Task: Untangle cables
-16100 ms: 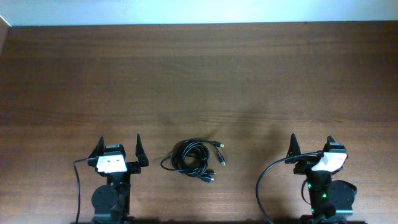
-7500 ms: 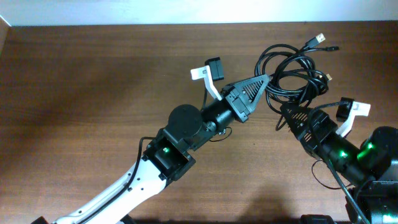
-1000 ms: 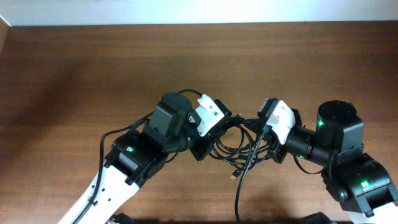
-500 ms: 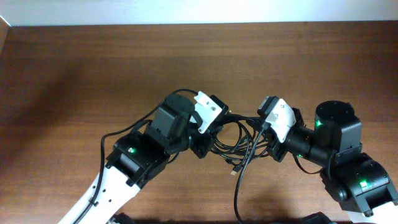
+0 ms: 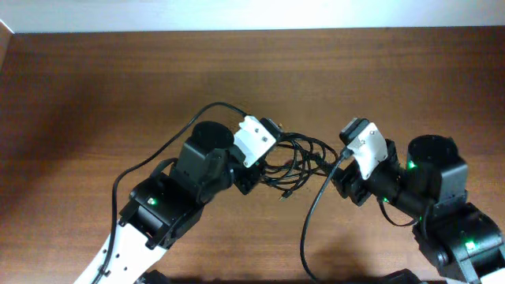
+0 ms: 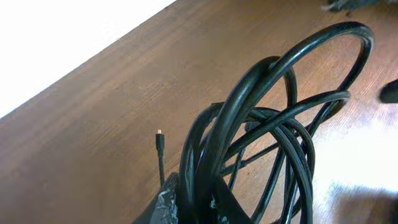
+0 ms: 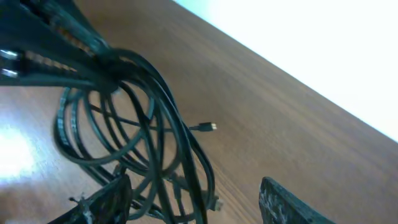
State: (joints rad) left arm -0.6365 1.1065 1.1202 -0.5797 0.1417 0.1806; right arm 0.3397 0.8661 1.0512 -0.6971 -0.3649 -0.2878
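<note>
Next, my right gripper grips the loops, crossed in a loose bunch (image 5: 295, 163) beside my left gripper, by their far side (image 5: 327, 160), so that my left gripper can then let go of its strands and grip anew.
The cables (image 5: 298, 154) are a tangle of thin black loops hanging between my two arms above the wooden table. My left gripper (image 5: 264, 163) is shut on one side of the bundle. In the left wrist view the strands (image 6: 273, 124) are pinched between the left gripper (image 6: 202, 200) and fan upward in big loops. My right gripper (image 5: 334, 167) stands open just right of the bundle. In the right wrist view several loops (image 7: 124, 112) hang between the spread fingers of the right gripper (image 7: 196, 202), close to the left finger (image 7: 102, 199). A small plug end (image 7: 211, 127) dangles free.
A thick black wire (image 5: 314, 217) from the right arm droops toward the front edge. Another wire (image 5: 162, 158) arcs over the left arm. The brown table (image 5: 118, 87) runs back to a white wall (image 5: 237, 12).
My right gripper has opened, let go of the cables and drawn back to the right. The left gripper, still shut on the bundle, has shifted up and slightly left.
</note>
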